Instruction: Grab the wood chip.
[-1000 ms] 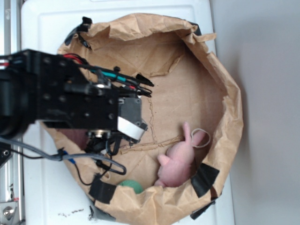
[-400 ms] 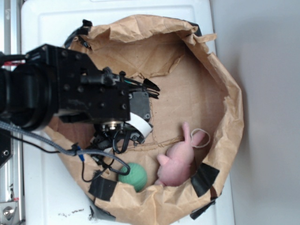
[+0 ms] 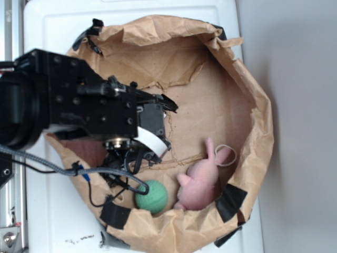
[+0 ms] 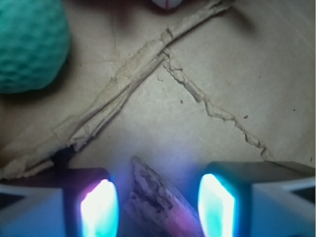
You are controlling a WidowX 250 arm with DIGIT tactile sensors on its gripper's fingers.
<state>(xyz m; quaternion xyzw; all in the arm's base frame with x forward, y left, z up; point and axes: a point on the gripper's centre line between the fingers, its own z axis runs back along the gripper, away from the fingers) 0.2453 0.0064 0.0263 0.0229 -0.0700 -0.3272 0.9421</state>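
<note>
My gripper's fingers straddle only the wood chip's slanted, tapered end [image 4: 142, 177], so I should lift, back off and come down lower around its thicker body [image 4: 169, 217].
In the wrist view the wood chip [image 4: 154, 200], a rough brown streaked sliver, lies on the paper floor between my two glowing fingers. It runs from its tip near the middle down towards the bottom edge. My gripper [image 4: 158, 197] is open, with a gap between the chip and the left pad [image 4: 98, 210] and a narrower gap to the right pad [image 4: 216, 202]. In the exterior view the black arm and gripper [image 3: 125, 154] point down into the left side of the basket and hide the chip.
A green ball [image 3: 151, 196] [image 4: 29, 44] lies near the basket's lower wall, beside a pink plush rabbit [image 3: 202, 179]. The crumpled brown paper lining [image 3: 253, 105] rises all round. Torn paper strips [image 4: 133, 74] cross the floor ahead of the fingers. Cables [image 3: 105, 182] hang below the arm.
The arm has barely shifted over the basket's left side and its body looks about the same size. The green ball, mostly hidden at the basket's lower wall a second ago, now shows in full.
</note>
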